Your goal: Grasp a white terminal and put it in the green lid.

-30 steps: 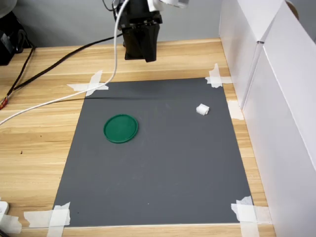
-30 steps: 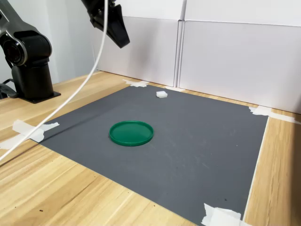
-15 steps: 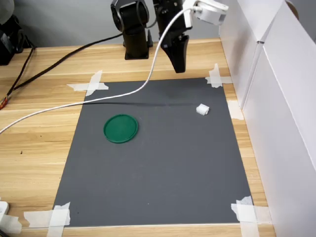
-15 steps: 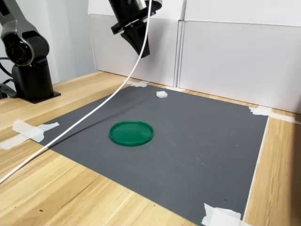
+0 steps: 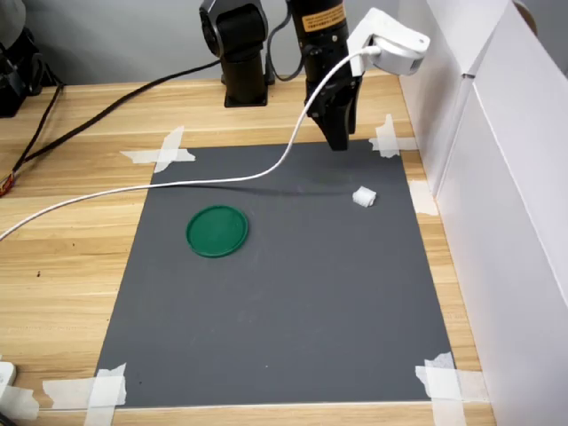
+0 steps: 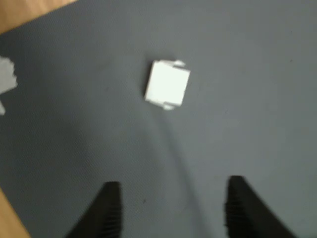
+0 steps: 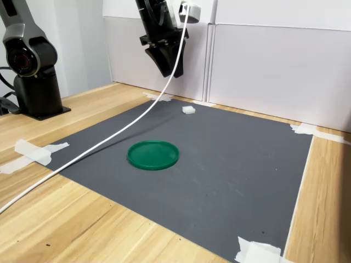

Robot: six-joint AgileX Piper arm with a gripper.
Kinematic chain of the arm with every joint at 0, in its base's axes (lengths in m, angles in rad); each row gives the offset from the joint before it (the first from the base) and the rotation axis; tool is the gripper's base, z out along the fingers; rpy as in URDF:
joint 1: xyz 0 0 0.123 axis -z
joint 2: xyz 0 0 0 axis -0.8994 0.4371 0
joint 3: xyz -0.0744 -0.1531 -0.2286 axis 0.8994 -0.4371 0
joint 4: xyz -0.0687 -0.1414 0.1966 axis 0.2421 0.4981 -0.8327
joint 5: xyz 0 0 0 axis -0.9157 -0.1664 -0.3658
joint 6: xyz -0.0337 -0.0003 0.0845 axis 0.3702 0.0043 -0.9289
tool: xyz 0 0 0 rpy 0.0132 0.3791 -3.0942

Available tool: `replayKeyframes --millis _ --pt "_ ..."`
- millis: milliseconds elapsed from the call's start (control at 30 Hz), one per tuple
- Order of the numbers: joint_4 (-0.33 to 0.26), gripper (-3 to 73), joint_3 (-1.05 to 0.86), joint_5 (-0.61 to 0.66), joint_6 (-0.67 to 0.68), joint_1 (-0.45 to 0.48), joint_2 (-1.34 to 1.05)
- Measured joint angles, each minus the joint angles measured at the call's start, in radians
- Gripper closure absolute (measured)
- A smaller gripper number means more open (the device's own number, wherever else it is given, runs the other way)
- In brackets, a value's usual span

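Note:
My gripper will carry the white terminal to the green lid, and the white cable [image 5: 286,157] will then loop down over the lid because it hangs slack from the wrist.
The white terminal [image 5: 364,196] [image 7: 188,110] [image 6: 167,84] lies on the dark mat near its far right corner in the first exterior view. The green lid [image 5: 216,231] [image 7: 153,154] rests flat on the mat, to the terminal's left in the first exterior view. My gripper [image 5: 338,142] [image 7: 167,71] hangs in the air above the mat's far edge, a little behind and above the terminal, pointing down. In the wrist view its two dark fingertips [image 6: 110,208] stand apart with bare mat between them, so the gripper [image 6: 171,208] is open and holds nothing.
White panels [image 5: 497,160] wall off the first exterior view's right. The arm's black base [image 5: 241,53] stands behind the mat. A white cable [image 5: 177,182] runs from the wrist across the mat's far part. Tape strips [image 5: 160,151] hold the mat's corners.
The gripper has swung to the first exterior view's right and come down, from over the mat's far middle to just behind the terminal. The terminal and lid have not moved.

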Motion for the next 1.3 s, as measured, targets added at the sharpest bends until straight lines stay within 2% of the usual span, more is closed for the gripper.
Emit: replayKeyframes --millis 100,200,367,567,967,1300 --pt "-0.031 2.1 0.015 -0.023 0.000 0.000 0.014" --pt "-0.074 -1.1 0.022 -0.023 -0.005 0.000 0.027" --pt "-0.094 -1.7 0.023 0.007 -0.036 0.000 0.079" --pt "-0.096 -1.7 0.023 -0.035 -0.098 0.000 0.137" --pt "-0.079 -1.5 0.023 -0.142 -0.105 0.000 0.232" --pt "-0.083 1.1 0.030 -0.165 -0.105 0.000 0.305"
